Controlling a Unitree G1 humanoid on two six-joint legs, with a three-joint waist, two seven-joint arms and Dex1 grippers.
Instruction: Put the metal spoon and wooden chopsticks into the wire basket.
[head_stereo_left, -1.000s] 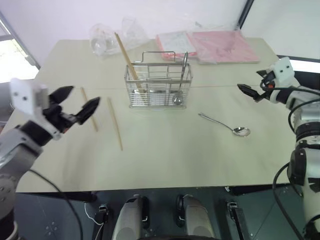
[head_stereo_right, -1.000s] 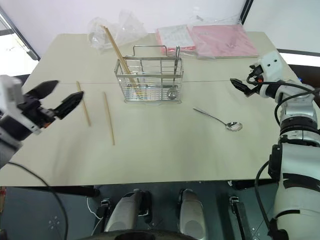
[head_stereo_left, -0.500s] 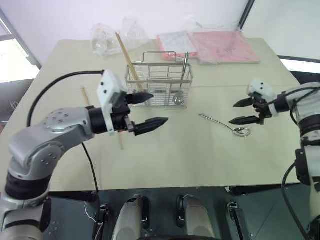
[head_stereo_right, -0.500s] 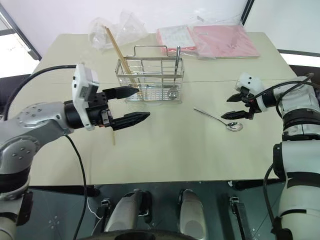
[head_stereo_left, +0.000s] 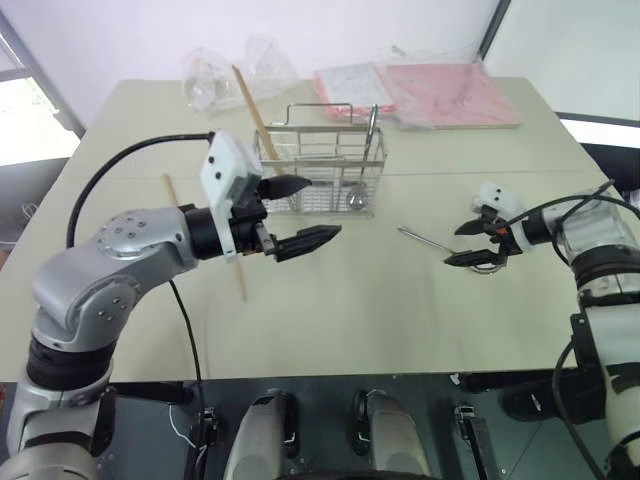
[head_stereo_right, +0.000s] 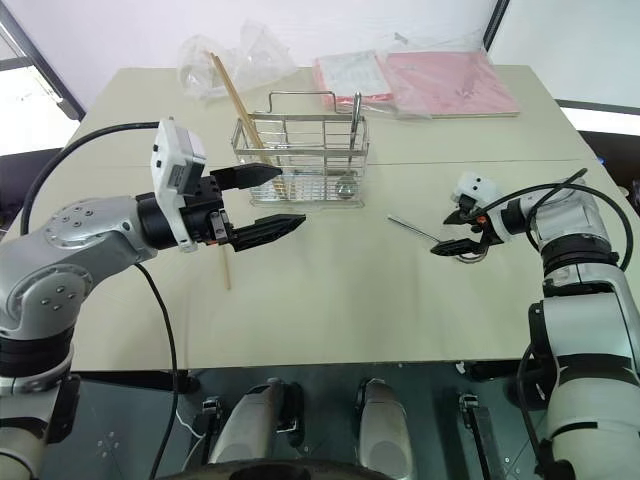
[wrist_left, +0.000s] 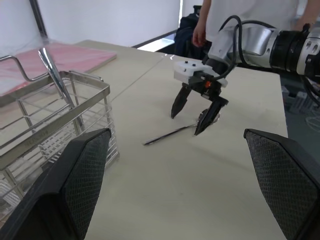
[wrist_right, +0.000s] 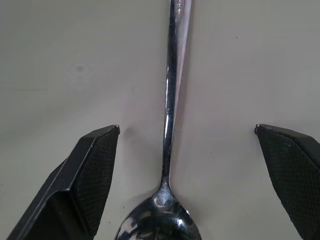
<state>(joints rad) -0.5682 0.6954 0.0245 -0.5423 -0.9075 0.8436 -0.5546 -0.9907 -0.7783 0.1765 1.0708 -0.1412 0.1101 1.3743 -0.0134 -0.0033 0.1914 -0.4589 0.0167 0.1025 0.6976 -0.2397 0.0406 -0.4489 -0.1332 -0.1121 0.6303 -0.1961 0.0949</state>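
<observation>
The next chopstick (head_stereo_left: 170, 188) will stand propped at the wire basket's rim when I lower it in, because a wooden chopstick (head_stereo_left: 255, 115) already leans tall over that rim.
A metal spoon (head_stereo_left: 420, 238) lies on the table right of the wire basket (head_stereo_left: 320, 170). My right gripper (head_stereo_left: 452, 246) points down at its bowl end, open. In the right wrist view the spoon's handle (wrist_right: 170, 115) runs between the two fingers (wrist_right: 90, 175), touching neither. Two wooden chopsticks (head_stereo_left: 245, 100) lean in the basket beside a second upright spoon (head_stereo_left: 370, 130). Two more chopsticks (head_stereo_left: 240, 285) lie on the table left of the basket, partly hidden by my left arm. My left gripper (head_stereo_left: 320, 208) hovers open and empty in front of the basket.
Clear plastic bags (head_stereo_left: 225, 70) sit at the back left of the table and pink folders (head_stereo_left: 430, 90) at the back right. A person (wrist_left: 235, 15) stands beyond the table's right side. Bare tabletop lies in front of the basket.
My left arm swung right from the table's left edge to the basket's front. My right gripper dropped and tilted down over the spoon's bowl end.
</observation>
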